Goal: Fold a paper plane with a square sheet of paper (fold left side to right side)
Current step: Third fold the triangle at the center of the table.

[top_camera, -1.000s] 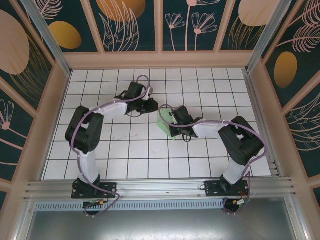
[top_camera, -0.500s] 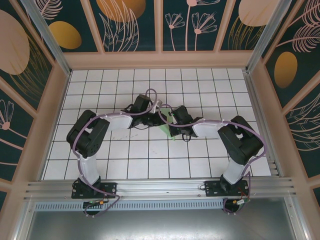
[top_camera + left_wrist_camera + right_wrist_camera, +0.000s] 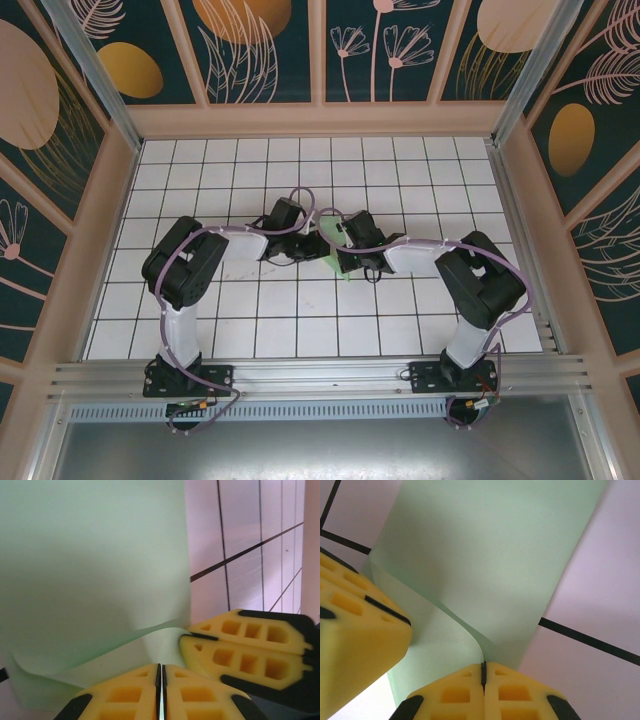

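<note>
My right gripper is holding the sheet's lifted edge point(image 3: 479, 646), away from the fold's near tip point(image 3: 347, 277), so it should let go and pinch that tip while my left gripper pushes down.
The square sheet of paper point(image 3: 330, 252) is pale green and lies mid-table, curled over on itself, under both wrists. My right gripper point(image 3: 483, 664) is shut on the sheet's lifted edge, which runs into the seam of its jaws. In the left wrist view the right gripper's fingers point(image 3: 240, 650) pinch that edge at the right. My left gripper point(image 3: 161, 666) is nearly shut, its tips against the sheet's folded-over upper layer, and I see nothing between them. The left gripper's fingers point(image 3: 355, 630) press in from the left. From above, left gripper point(image 3: 303, 243) and right gripper point(image 3: 342, 246) nearly meet. A paper plane is out of view.
The white grid-tile table point(image 3: 260, 300) spreads around both arms. Patterned walls point(image 3: 320, 50) close in the back and sides. A metal rail point(image 3: 320, 375) runs along the near edge by the arm bases.
My left arm has swung right and nearer, bringing its shut gripper from beside the sheet onto it, close to the right gripper. The right arm has held still with the sheet.
</note>
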You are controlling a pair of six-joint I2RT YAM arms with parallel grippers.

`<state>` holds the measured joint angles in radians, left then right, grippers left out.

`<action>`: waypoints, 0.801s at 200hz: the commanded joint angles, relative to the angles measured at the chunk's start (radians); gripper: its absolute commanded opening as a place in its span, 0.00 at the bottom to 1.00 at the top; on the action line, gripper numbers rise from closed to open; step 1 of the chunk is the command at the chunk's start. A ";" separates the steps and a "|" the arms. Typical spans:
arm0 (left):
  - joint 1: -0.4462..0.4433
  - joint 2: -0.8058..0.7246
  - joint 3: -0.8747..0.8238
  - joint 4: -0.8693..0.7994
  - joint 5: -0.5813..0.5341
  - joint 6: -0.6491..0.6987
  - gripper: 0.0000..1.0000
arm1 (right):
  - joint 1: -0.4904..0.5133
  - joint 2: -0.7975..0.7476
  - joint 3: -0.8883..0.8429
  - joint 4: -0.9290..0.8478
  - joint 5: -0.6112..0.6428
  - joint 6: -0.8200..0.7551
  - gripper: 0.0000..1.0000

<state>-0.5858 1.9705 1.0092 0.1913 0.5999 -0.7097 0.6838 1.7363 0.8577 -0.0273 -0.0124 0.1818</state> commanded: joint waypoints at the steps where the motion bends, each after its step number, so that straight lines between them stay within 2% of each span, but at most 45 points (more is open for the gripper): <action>1: -0.005 0.013 -0.022 0.015 -0.018 -0.007 0.14 | 0.017 0.048 -0.008 -0.084 -0.035 -0.017 0.00; 72: -0.005 0.006 -0.073 0.004 -0.061 -0.008 0.13 | 0.017 0.058 0.000 -0.083 -0.037 -0.018 0.00; 103: -0.005 0.021 -0.079 -0.012 -0.087 -0.002 0.12 | 0.008 0.050 0.054 -0.105 -0.025 -0.015 0.00; 160: -0.007 0.044 -0.088 -0.018 -0.109 -0.002 0.11 | -0.052 -0.051 0.149 -0.136 -0.041 -0.018 0.35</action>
<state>-0.5858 1.9701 0.9600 0.2413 0.5663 -0.7128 0.6586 1.7515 0.9649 -0.1249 -0.0338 0.1711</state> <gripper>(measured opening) 0.112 0.301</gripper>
